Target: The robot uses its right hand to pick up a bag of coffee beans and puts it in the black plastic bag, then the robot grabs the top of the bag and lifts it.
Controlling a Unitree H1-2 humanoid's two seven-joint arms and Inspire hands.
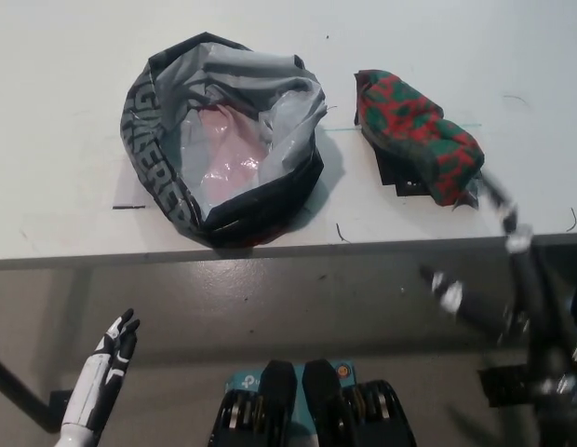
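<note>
I expect the black plastic bag's side [261, 216] to rise tall when I lift the bag's rim, because the side slumps low with creased lining [293, 112] around the bag's opening.
The black plastic bag [154, 168] stands on the white table with its mouth wide open, its glossy lining showing inside. To its right lies the bag of coffee beans [414, 135], patterned red and green, on its side near the table's front edge. My black right hand [507, 265] is blurred just below and to the right of the coffee bag, at the table's edge. Its fingers are spread, one reaching up toward the bag's lower right corner, and it holds nothing. My white left hand [116, 343] rests low at the lower left, below the table, fingers straight and empty.
The white table [74, 112] ends in a front edge running across the middle of the picture, with grey floor below it. A short black mark [128, 206] lies left of the plastic bag, and a thin green line [340, 130] runs between the two bags.
</note>
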